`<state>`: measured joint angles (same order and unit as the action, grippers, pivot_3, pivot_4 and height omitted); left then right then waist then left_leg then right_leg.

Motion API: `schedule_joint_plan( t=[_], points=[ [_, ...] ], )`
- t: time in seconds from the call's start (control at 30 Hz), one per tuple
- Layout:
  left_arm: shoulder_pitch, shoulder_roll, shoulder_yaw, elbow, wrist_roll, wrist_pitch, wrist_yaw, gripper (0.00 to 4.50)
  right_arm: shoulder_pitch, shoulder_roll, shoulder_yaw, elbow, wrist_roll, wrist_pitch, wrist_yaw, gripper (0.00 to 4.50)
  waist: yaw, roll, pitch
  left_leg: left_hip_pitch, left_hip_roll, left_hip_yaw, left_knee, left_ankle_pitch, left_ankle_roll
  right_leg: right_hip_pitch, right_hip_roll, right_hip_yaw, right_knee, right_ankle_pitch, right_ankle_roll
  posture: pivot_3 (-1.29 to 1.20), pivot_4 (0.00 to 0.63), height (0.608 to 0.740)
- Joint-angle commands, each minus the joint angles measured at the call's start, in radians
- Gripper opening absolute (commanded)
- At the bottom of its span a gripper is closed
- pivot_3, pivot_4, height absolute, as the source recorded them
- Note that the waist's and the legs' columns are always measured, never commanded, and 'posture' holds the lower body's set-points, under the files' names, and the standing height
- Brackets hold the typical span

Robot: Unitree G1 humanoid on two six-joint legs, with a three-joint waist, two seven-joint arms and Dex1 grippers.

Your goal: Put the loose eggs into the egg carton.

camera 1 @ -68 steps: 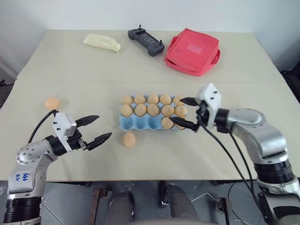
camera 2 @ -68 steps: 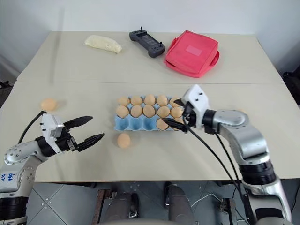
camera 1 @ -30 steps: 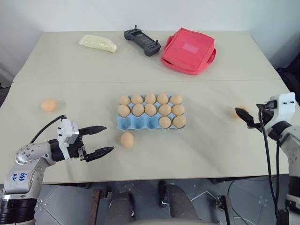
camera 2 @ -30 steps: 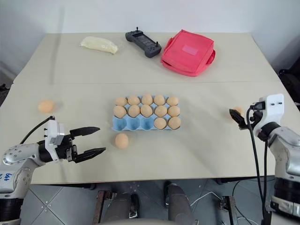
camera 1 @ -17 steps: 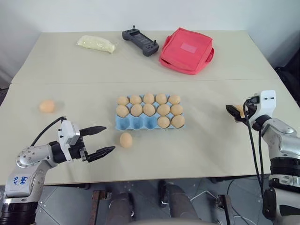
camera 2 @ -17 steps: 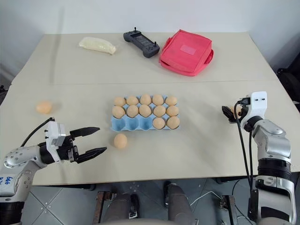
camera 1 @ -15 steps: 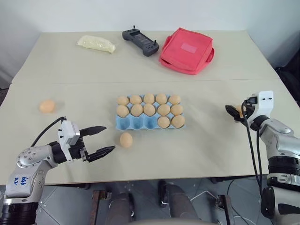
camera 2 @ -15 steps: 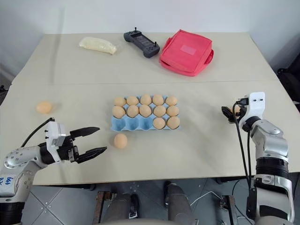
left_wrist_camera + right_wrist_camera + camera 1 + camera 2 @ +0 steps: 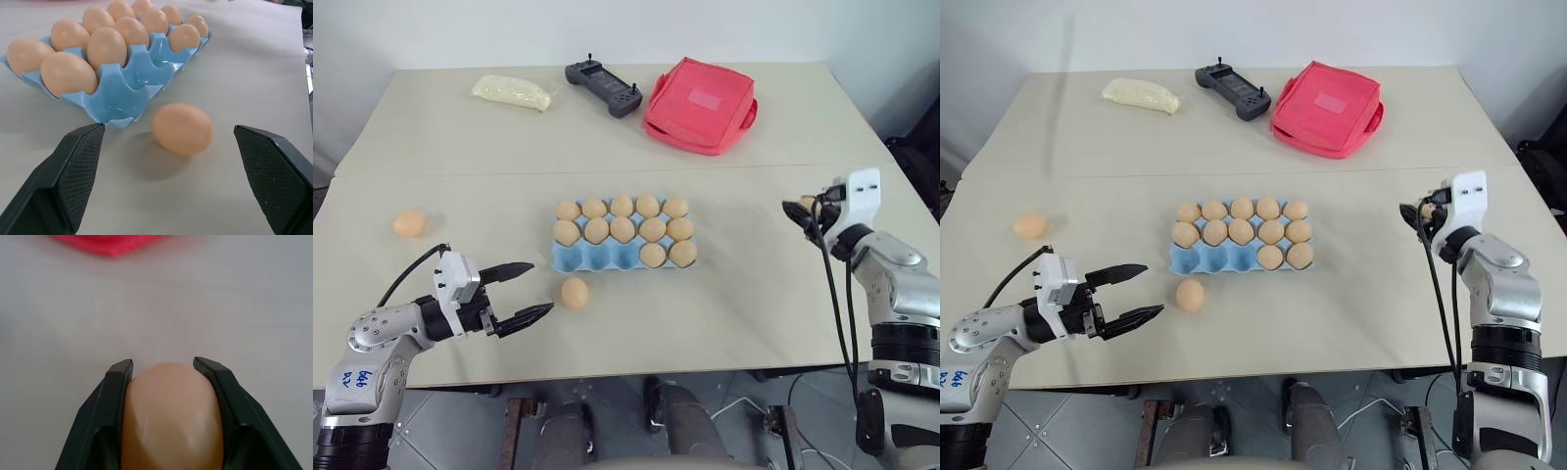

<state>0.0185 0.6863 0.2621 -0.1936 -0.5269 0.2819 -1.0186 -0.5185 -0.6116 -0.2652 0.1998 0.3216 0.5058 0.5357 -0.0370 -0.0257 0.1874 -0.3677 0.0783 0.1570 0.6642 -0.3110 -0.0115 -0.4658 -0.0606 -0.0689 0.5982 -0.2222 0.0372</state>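
The egg carton's middle front cup is empty and my right gripper holds its egg by the sides, so it should keep carrying the egg until it sits there.
The light blue egg carton lies mid-table with several eggs in its cups; the front row's left cups are bare. One loose egg rests on the table just in front of the carton, and another lies far to the left. My left gripper hovers open just left of the nearer egg, which shows between its fingers in the left wrist view. At the table's right side my right gripper is shut on a third egg, held above the table.
A red fabric pouch, a black controller and a pale yellow bag lie along the far side of the table. The table's front edge runs just below my left gripper.
My right gripper has shut on the egg at the table's right side, after moving down and toward the carton. The left arm has stayed in place, open.
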Motion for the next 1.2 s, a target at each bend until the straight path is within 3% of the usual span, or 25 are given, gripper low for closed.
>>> schedule_joint_plan(
  t=[0.03,0.3,0.53,0.83,1.1,1.2],
  points=[
    [-0.006,0.004,0.018,-0.02,-0.018,-0.017,-0.005,4.5,-0.014,0.027,0.072,-0.258,0.088,0.135,0.03,1.62,-0.001,0.0,0.0,0.0,0.001,0.0,0.0,0.0,0.0,0.0,0.0,0.001,0.0,0.0,0.0,0.0,0.15,0.74],
    [-0.034,-0.002,0.023,0.008,-0.001,-0.045,0.011,4.5,-0.094,0.169,0.287,-0.467,0.153,0.311,0.031,1.62,0.0,0.0,0.0,-0.001,0.002,-0.001,0.0,0.0,-0.002,-0.003,0.0,0.0,0.003,-0.001,-0.003,0.0,0.15,0.74],
    [-0.029,-0.005,0.027,0.01,0.005,-0.07,0.033,4.5,-0.123,0.265,0.465,-0.438,0.112,0.251,0.093,1.62,0.006,-0.001,0.0,-0.004,0.001,0.002,0.0,-0.001,-0.002,-0.007,0.001,-0.006,0.005,0.0,-0.003,0.0,0.15,0.74],
    [0.022,-0.005,0.05,-0.03,-0.006,-0.076,0.061,4.5,-0.143,0.331,0.54,-0.364,0.049,0.185,0.116,1.62,0.003,-0.001,-0.001,-0.005,0.0,0.006,0.001,0.0,-0.001,-0.013,0.001,-0.004,0.011,-0.001,-0.003,0.0,0.15,0.74],
    [0.03,-0.004,0.054,-0.032,-0.006,-0.078,0.07,4.5,-0.146,0.343,0.535,-0.353,0.03,0.166,0.134,4.32,0.002,-0.001,-0.001,-0.005,0.0,0.006,0.001,0.0,-0.002,-0.013,0.001,-0.003,0.012,-0.001,-0.003,0.0,0.15,0.74],
    [0.019,-0.006,0.049,-0.023,-0.003,-0.078,0.07,4.5,-0.147,0.341,0.523,-0.359,0.032,0.167,0.135,4.46,0.002,-0.001,-0.001,-0.005,0.0,0.007,0.001,0.0,-0.002,-0.014,0.001,-0.003,0.012,-0.001,-0.004,0.0,0.15,0.74]
  ],
)
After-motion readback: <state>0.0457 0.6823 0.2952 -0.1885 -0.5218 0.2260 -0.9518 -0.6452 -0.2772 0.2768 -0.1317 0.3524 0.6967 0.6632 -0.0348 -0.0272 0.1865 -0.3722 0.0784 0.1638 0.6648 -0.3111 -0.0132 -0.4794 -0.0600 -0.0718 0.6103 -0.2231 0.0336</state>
